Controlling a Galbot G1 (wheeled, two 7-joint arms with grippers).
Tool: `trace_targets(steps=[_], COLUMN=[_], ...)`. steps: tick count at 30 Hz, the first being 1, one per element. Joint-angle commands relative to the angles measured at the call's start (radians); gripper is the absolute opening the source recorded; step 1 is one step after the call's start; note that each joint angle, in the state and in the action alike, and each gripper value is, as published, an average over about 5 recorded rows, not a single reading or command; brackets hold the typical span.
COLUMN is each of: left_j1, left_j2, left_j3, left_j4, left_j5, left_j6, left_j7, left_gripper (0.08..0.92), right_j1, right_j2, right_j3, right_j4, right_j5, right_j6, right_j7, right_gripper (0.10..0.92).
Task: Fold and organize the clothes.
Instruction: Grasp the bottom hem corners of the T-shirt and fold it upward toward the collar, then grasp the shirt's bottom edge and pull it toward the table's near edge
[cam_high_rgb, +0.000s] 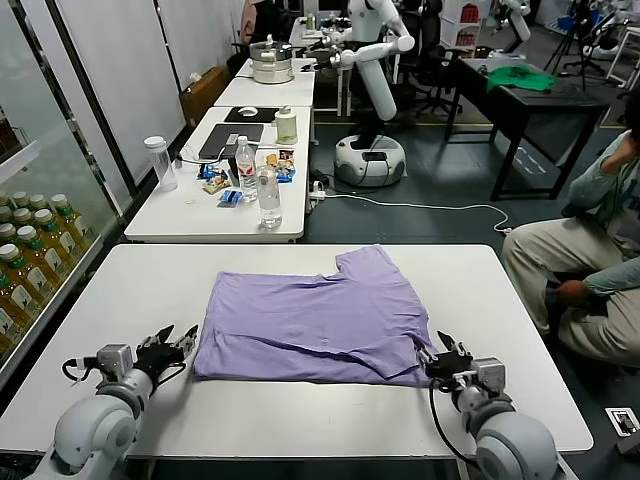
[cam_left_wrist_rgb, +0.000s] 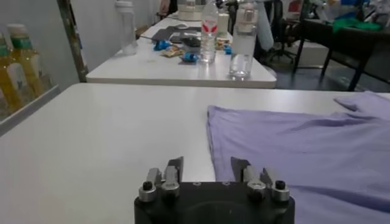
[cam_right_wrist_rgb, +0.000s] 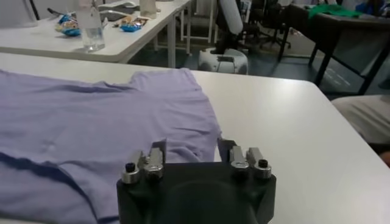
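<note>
The T-shirt's sleeve (cam_high_rgb: 366, 262) is at the far edge of the table. My left gripper and my right gripper should first drag the T-shirt's near corners (cam_high_rgb: 420, 380) toward me, and then take the T-shirt's far side.
A lavender T-shirt (cam_high_rgb: 315, 318) lies partly folded on the white table (cam_high_rgb: 130, 290), one sleeve sticking out toward the far side. My left gripper (cam_high_rgb: 178, 342) is open and empty, low at the shirt's near left corner. My right gripper (cam_high_rgb: 440, 352) is open and empty at the shirt's near right corner. In the left wrist view the shirt's edge (cam_left_wrist_rgb: 292, 143) lies just ahead of the open gripper (cam_left_wrist_rgb: 207, 170). In the right wrist view the shirt (cam_right_wrist_rgb: 103, 122) lies ahead of the open gripper (cam_right_wrist_rgb: 192, 151). No printed graphic shows.
A second table (cam_high_rgb: 225, 205) behind carries water bottles (cam_high_rgb: 268, 195), snacks and a laptop. Shelves of drink bottles (cam_high_rgb: 30, 250) stand at the left. A seated person (cam_high_rgb: 590, 270) is at the right. Another robot (cam_high_rgb: 370, 60) and a green cloth (cam_high_rgb: 520, 78) are far back.
</note>
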Motion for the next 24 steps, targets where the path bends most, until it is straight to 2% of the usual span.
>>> trace_targets(steps=[1,5,7,10,24], left_j1=[0.158,0.167,0.169,0.164,0.142], left_j2=[0.002,-0.016,-0.016,-0.015,-0.026], left_j3=[0.005,0.043,0.047,0.045,0.048], left_j4=[-0.154,-0.116,-0.101,-0.078,-0.048], left_j5=[-0.046,0.001,0.019,0.038,0.046], left_j6=[0.000,0.001,0.002,0.002,0.001], left_j7=[-0.023,-0.030,-0.032,-0.038,-0.041], left_gripper=[0.719,0.802,0.818,0.786,0.385], right_j1=[-0.138,-0.142,-0.136,-0.116,-0.044], right_j2=[-0.022,-0.005,-0.001,0.010,0.034], right_j3=[0.082,0.065,0.052,0.031,-0.032], right_j4=[0.053,0.018,0.009,-0.005,-0.045], right_j5=[0.016,0.017,0.022,0.034,0.053], right_j6=[-0.002,-0.002,-0.002,0.002,0.022], right_j7=[0.000,0.004,0.004,0.002,-0.018], right_gripper=[0.795,0.799,0.757,0.671,0.265])
